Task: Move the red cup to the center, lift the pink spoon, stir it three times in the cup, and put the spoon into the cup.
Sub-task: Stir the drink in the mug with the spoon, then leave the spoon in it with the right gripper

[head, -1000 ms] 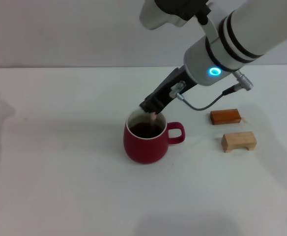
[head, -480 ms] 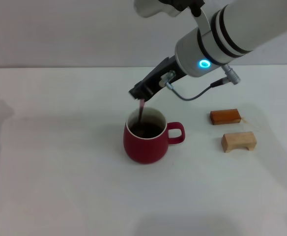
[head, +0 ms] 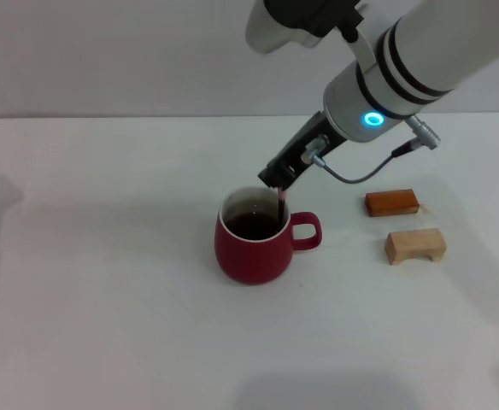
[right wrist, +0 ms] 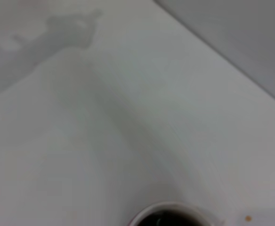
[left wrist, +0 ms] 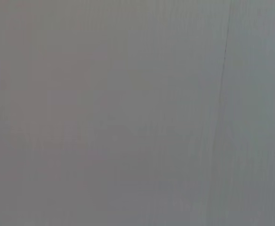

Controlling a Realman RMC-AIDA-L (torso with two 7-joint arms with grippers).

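The pink spoon is hanging near the red cup's side (head: 286,215) by the cup's handle. Next, I move the spoon back to the cup's middle (head: 254,224) with my right gripper before I lower it.
The red cup (head: 254,243) stands near the middle of the white table, handle pointing right, with dark liquid inside. Just above its right rim, my right gripper (head: 277,181) is shut on the pink spoon (head: 281,203), which hangs straight down into the cup; only a short pink stretch of handle shows and the bowl is hidden in the liquid. In the right wrist view only the cup's rim (right wrist: 168,215) shows at the frame's edge. My left gripper is out of view; its wrist camera shows only a plain grey surface.
Two small wooden blocks lie right of the cup: a reddish-brown one (head: 392,202) and a pale arch-shaped one (head: 415,246). The white table (head: 104,282) spreads wide to the left and front.
The right gripper swung with the spoon from over the cup to its left rim, then across to the right rim, circling inside the cup. The cup stayed put.
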